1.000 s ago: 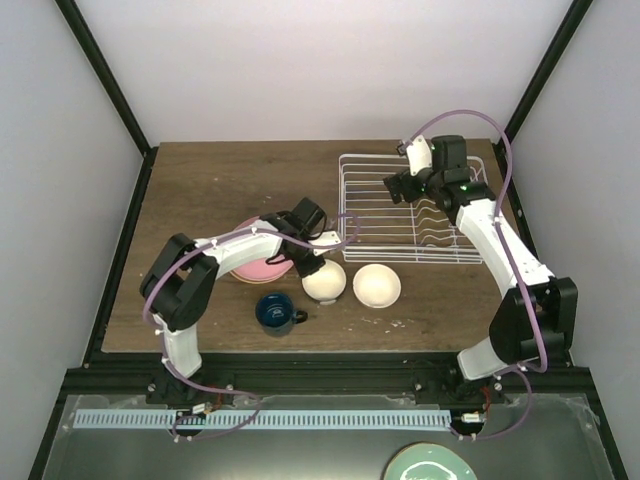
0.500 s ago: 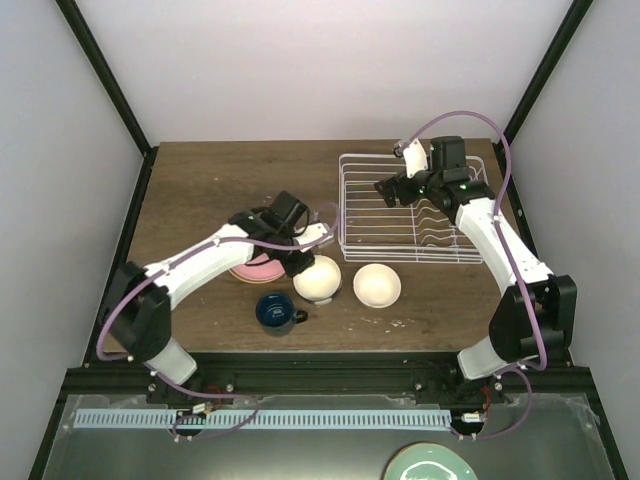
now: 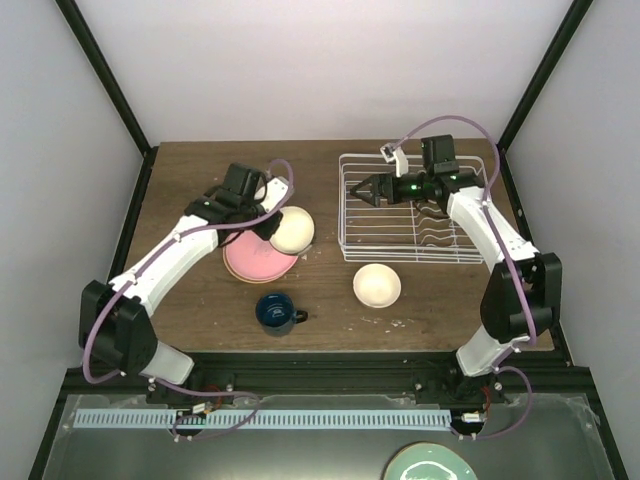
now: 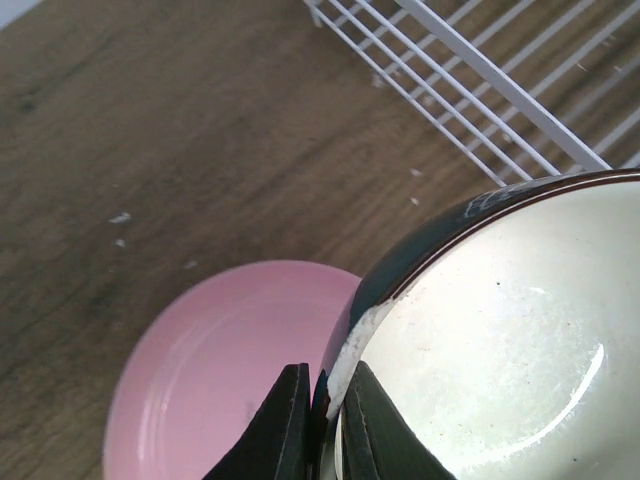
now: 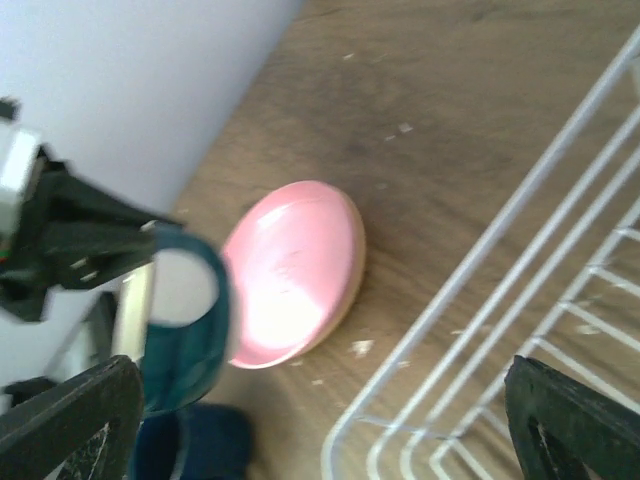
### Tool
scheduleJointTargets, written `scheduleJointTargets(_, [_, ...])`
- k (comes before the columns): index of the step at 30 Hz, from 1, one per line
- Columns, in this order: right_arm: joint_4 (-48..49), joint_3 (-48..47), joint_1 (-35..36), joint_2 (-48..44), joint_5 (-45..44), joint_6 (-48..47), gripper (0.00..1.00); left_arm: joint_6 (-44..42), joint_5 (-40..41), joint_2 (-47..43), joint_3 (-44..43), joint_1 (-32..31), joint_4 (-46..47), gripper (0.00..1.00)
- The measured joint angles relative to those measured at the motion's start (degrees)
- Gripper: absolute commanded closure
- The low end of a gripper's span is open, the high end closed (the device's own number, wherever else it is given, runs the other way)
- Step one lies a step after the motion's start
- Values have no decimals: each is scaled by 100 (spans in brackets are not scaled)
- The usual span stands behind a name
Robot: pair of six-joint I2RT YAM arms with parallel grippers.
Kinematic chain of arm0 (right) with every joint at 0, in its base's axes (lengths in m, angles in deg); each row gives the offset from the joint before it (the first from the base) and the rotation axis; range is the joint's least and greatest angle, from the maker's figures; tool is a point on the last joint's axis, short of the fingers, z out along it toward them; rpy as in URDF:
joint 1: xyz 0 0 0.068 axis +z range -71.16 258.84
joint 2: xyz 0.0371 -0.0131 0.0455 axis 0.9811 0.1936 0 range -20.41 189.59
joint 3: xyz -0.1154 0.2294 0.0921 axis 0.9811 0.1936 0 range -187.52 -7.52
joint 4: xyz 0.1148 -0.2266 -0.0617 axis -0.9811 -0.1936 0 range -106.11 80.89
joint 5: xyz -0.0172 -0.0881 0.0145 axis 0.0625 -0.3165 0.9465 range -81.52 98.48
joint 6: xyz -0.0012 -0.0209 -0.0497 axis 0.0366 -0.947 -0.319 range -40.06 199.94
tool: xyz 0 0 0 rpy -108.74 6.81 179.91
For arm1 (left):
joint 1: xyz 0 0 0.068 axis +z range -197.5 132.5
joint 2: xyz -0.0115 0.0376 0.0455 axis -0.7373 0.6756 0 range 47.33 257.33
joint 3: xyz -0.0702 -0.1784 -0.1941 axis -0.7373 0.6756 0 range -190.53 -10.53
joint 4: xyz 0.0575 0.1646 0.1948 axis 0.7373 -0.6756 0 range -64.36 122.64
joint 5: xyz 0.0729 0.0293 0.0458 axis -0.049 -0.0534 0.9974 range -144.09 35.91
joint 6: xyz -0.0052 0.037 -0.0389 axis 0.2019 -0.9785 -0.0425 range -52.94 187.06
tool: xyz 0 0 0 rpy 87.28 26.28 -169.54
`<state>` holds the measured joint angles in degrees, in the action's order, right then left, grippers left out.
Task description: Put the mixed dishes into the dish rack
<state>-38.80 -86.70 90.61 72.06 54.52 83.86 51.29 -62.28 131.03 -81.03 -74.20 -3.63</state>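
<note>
The bowl's free rim (image 3: pixel 311 228) faces the right gripper's open fingers, opposite the left gripper, so the right gripper should keep moving toward the held bowl (image 3: pixel 294 231) until those fingers straddle that rim.
My left gripper (image 3: pixel 272 222) is shut on the rim of a small bowl (image 3: pixel 294 228), cream inside and dark teal outside, and holds it tilted above the pink plate (image 3: pixel 258 260). In the left wrist view the jaws pinch the bowl's rim (image 4: pixel 345 360) over the pink plate (image 4: pixel 200 380). The second cream bowl (image 3: pixel 377 285) and the dark blue mug (image 3: pixel 275 312) stand on the table. My right gripper (image 3: pixel 362 190) is open and empty over the left part of the white wire dish rack (image 3: pixel 452 251). The right wrist view shows the pink plate (image 5: pixel 295 270), the held bowl (image 5: pixel 185 300) and the rack's corner (image 5: pixel 480 270).
A tan rim shows under the pink plate. A pale teal plate (image 3: pixel 430 464) lies below the table's front edge. Dark frame posts stand at the back corners, with walls on three sides. Small white crumbs lie on the wood near the rack.
My left arm lifted the cream bowl off the table and carried it back and left over the pink plate. My right gripper swung left across the rack.
</note>
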Motion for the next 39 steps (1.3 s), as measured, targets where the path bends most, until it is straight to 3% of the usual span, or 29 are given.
scheduleJointTargets(6, [389,173,11,160,1405,973,0,66,144,457,-446,144,356,100])
scheduleJointTargets(11, [584,280,190,256,1891,1283,0,81,72,680,-625,144,514,100])
scheduleJointTargets(24, [750,-173,767,1279,1993,1460,0,175,-315,758,-833,142,619,100])
scheduleJointTargets(39, [1443,-289,1106,1558,2234,1668,3,221,-518,758,-824,142,654,100])
